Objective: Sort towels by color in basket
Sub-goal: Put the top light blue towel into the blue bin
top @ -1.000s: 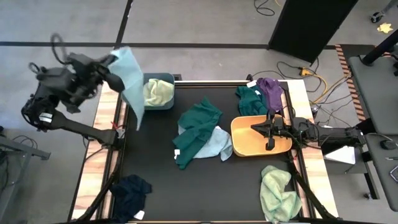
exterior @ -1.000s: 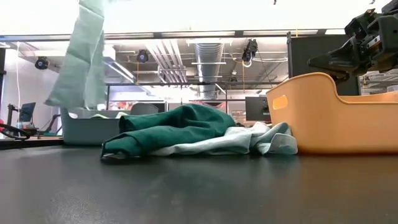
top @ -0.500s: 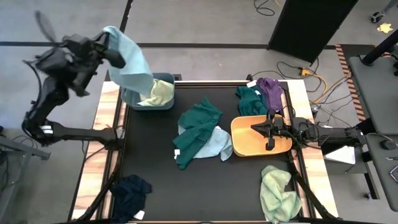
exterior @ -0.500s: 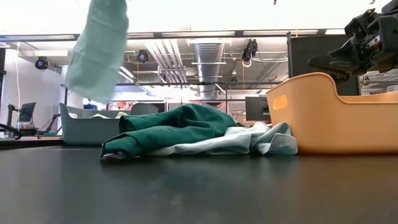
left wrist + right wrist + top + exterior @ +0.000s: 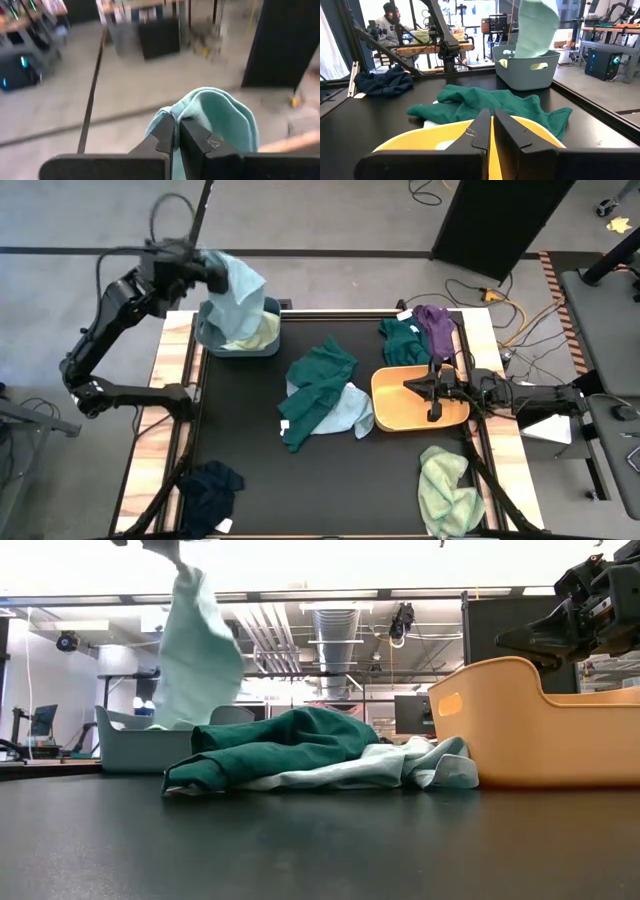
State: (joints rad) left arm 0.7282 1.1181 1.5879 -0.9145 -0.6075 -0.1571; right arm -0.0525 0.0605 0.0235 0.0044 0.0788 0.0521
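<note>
My left gripper is holding the light blue towel's upper fold, and the light blue towel's lower end (image 5: 180, 718) is inside the grey basket (image 5: 240, 340). My left gripper should go on lowering the fold into the basket before it lets go there.
My left gripper (image 5: 207, 266) is raised over the table's far left corner, shut on a light blue towel (image 5: 236, 298) that hangs down into the grey basket (image 5: 268, 346). A pale green towel (image 5: 257, 330) lies in that basket. My right gripper (image 5: 432, 386) hovers shut above the yellow basket (image 5: 392, 408). On the table lie a dark teal-green towel (image 5: 318, 388) partly over another light blue one (image 5: 352, 412), a second teal one (image 5: 402, 340), a purple one (image 5: 434, 324), a pale green one (image 5: 446, 486) and a navy one (image 5: 210, 490). My left gripper pinches the light blue towel at a bunched upper fold (image 5: 172, 112) between its two fingers (image 5: 162, 136), coming about level from the table's left. The towel bulges past the fingertips and hangs slack below them. Its lower end (image 5: 175, 718) reaches inside the grey basket (image 5: 130, 745).
The grey basket stands at the far left of the black mat, the yellow basket (image 5: 540, 725) at the right. Bare mat lies along the near side between the navy and pale green towels. Cables and a dark cabinet (image 5: 495, 215) lie beyond the far edge. A person (image 5: 390, 22) sits beyond the table.
My left gripper has swung from outside the table's left edge toward the right, ending over the grey basket, still shut on the light blue towel. The towel swung with it; its lower end, hanging left of the basket before, now drops into it. My right arm stayed still.
</note>
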